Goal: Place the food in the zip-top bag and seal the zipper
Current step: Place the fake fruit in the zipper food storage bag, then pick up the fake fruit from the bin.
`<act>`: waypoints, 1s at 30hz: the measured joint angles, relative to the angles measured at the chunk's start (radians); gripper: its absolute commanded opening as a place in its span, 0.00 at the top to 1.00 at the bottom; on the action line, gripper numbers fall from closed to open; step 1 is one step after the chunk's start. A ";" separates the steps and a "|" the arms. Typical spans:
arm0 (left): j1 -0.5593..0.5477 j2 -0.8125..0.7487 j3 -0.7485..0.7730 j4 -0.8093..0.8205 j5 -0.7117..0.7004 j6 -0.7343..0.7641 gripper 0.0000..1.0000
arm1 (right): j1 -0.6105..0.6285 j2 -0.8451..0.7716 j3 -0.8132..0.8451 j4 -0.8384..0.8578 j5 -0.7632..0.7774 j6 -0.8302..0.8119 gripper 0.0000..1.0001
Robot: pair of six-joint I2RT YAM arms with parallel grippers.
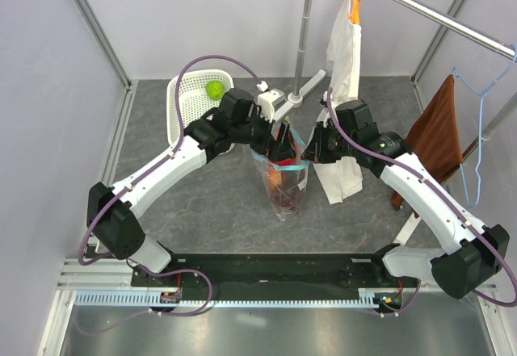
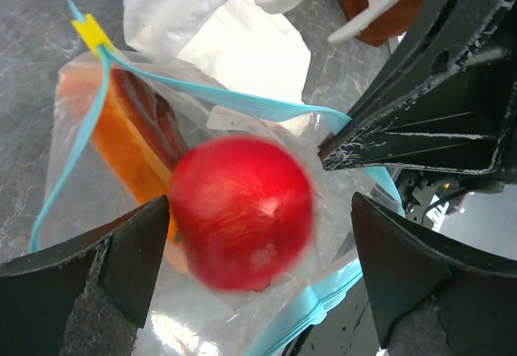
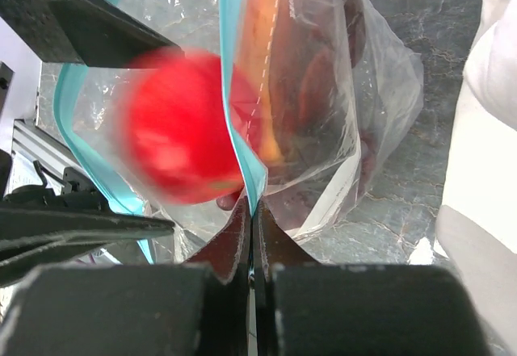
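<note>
My left gripper should carry on going to the green fruit and close around it, because the red apple is clear of both open fingers at the bag's opening.
The clear zip-top bag hangs upright mid-table with its mouth open. My right gripper is shut on its teal zipper strip at the mouth edge and holds the bag up; it also shows in the top view. My left gripper is open just above the mouth, also seen from above. The red apple is blurred between the open fingers, touching neither, at the bag's mouth; the right wrist view shows it too. The orange papaya slice and dark fruit lie inside the bag. A green round fruit sits in the basket.
A white basket stands behind the left arm. A metal pole, a hanging white cloth, a white bag, a brown towel and a blue hanger crowd the back right.
</note>
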 measured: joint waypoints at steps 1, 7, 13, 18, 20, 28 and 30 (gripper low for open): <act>0.001 0.000 0.003 -0.004 -0.003 0.000 0.00 | -0.001 0.000 0.000 -0.001 0.000 0.000 1.00; 0.030 -0.015 0.086 -0.060 0.005 0.000 0.00 | -0.008 -0.004 0.000 -0.015 0.000 -0.003 1.00; 0.220 -0.023 0.181 -0.021 -0.013 -0.008 0.00 | -0.008 -0.006 0.000 -0.019 -0.001 -0.003 1.00; 0.417 0.103 0.220 0.051 -0.127 -0.011 0.05 | -0.008 -0.006 0.000 -0.019 -0.003 -0.003 1.00; 0.448 0.183 0.240 0.082 -0.185 -0.009 0.05 | -0.008 -0.006 0.000 -0.018 -0.005 -0.003 1.00; 0.482 0.531 0.353 0.159 -0.408 -0.007 0.07 | -0.008 -0.007 0.000 -0.017 -0.006 -0.001 1.00; 0.496 0.588 0.395 0.167 -0.428 -0.018 0.08 | -0.008 -0.007 0.000 -0.015 -0.007 -0.001 1.00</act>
